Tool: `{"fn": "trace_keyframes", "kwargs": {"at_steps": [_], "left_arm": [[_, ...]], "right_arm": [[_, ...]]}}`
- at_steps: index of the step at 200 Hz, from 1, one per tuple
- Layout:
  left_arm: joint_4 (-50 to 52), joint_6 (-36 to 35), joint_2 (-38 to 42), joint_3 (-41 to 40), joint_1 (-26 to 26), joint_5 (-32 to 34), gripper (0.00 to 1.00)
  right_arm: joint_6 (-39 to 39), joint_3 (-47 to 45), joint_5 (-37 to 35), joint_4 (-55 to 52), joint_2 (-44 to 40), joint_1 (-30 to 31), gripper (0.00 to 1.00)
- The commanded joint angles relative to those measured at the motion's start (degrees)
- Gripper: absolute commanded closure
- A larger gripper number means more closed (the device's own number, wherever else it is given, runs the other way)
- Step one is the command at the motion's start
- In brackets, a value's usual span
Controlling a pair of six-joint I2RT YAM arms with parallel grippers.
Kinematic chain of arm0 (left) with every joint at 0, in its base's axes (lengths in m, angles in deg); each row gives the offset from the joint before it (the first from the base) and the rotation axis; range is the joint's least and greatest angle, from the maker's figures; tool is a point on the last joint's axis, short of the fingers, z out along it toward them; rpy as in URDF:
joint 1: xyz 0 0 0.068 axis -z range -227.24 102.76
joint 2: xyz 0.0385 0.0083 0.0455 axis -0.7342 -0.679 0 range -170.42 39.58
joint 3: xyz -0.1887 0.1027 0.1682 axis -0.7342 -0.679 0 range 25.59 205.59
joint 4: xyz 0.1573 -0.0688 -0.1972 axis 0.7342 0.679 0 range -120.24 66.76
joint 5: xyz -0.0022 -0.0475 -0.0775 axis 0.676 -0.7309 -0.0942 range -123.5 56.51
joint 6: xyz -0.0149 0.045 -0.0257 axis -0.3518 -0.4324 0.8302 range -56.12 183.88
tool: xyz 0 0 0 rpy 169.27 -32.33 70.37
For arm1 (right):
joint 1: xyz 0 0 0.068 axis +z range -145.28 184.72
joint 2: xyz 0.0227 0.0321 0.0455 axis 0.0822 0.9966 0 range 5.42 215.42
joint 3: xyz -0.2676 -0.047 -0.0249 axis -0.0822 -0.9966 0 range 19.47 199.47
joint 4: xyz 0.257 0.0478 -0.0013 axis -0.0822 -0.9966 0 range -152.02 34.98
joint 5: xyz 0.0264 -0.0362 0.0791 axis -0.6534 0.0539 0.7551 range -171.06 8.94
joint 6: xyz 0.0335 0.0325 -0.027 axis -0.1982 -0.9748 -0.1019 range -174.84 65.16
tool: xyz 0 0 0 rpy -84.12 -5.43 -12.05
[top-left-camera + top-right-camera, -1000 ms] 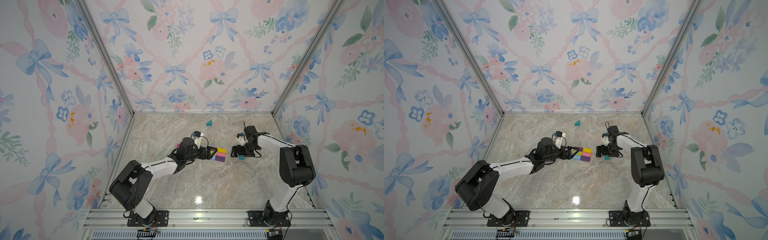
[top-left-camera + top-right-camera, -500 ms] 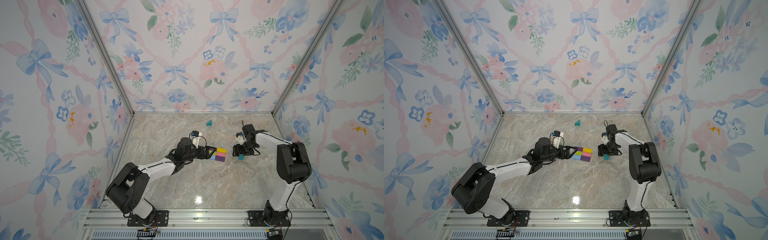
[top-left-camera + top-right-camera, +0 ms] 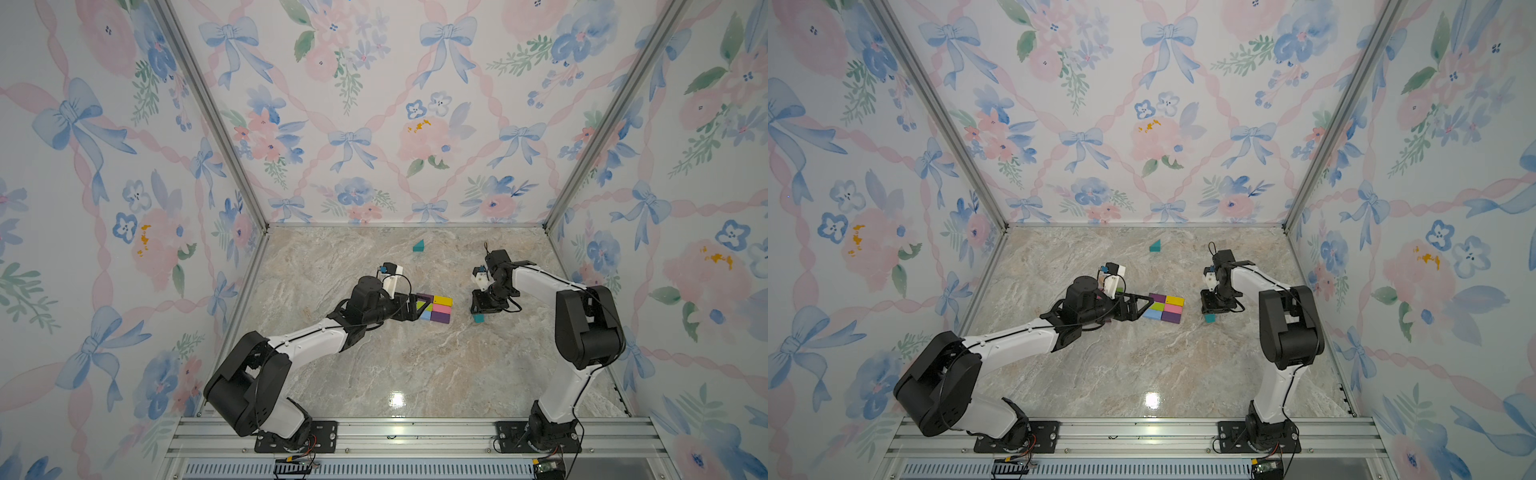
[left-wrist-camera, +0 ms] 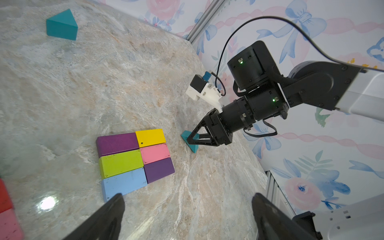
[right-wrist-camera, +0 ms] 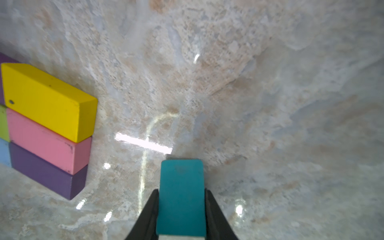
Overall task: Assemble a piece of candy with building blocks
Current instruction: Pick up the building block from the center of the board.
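My right gripper has the teal block with a rectangular side [image 5: 182, 196] up, so next my left gripper takes the block from it and aims the block's tip at the rectangle [image 3: 1165, 309].
Six building blocks [image 3: 436, 309] lie flat in a tight rectangle mid-table: purple, green and blue on one side, yellow [image 5: 49, 99], pink and purple on the other; both top views show them [image 3: 1165, 307]. To their right, my right gripper [image 5: 181, 194] is shut on a teal block [image 5: 181, 187], a wedge low at the marble surface [image 4: 194, 148] [image 3: 478, 318]. My left gripper [image 4: 188, 199] hovers open and empty above the table by the rectangle's left end [image 4: 124, 184].
A loose teal triangular prism [image 3: 419, 246] sits toward the back wall [image 4: 62, 25]. Red [image 4: 4, 197] and pink [image 4: 10, 224] blocks lie beside my left arm, mostly hidden under it in the top views. Patterned walls close three sides.
My right gripper has gone from open to shut on the teal block. The left arm has drawn back slightly, still open.
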Motion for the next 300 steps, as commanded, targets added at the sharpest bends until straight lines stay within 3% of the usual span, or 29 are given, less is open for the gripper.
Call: {"fn": "trace_keyframes", "kwargs": {"at_steps": [1, 41, 61, 102, 151, 190, 265, 300], "left_arm": [[9.9, -10.0, 4.5, 1.3, 2.0, 2.9, 0.02], [18.3, -22.8, 12.3, 1.2, 8.7, 12.3, 0.02], [18.8, -27.1, 14.0, 1.7, 12.1, 12.3, 0.02], [20.6, -37.9, 18.2, 1.8, 17.4, 19.9, 0.02], [26.6, -43.0, 20.9, 3.0, 20.3, 25.4, 0.02], [27.0, -43.7, 19.2, 2.5, 21.5, 28.4, 0.02], [26.8, -47.0, 16.0, 3.1, 22.9, 36.8, 0.05], [26.8, -47.4, 14.9, 3.5, 22.9, 37.0, 0.13]], "right_arm": [[-0.6, -2.6, 7.5, -0.3, -5.3, 0.3, 0.72], [-6.7, -9.7, 26.8, 8.6, -14.2, 3.0, 0.72], [-9.3, -11.2, 35.6, 11.7, -16.0, 7.4, 0.71], [-15.3, -12.9, 43.8, 20.4, -18.2, 16.2, 0.71], [-27.3, -17.5, 53.1, 39.6, -18.6, 17.3, 0.72], [-22.8, -17.1, 55.3, 34.7, -19.1, 18.1, 0.72], [-27.8, -19.5, 58.6, 41.4, -20.2, 17.8, 0.72], [-25.9, -19.4, 59.0, 38.8, -20.5, 17.7, 0.72]]}}
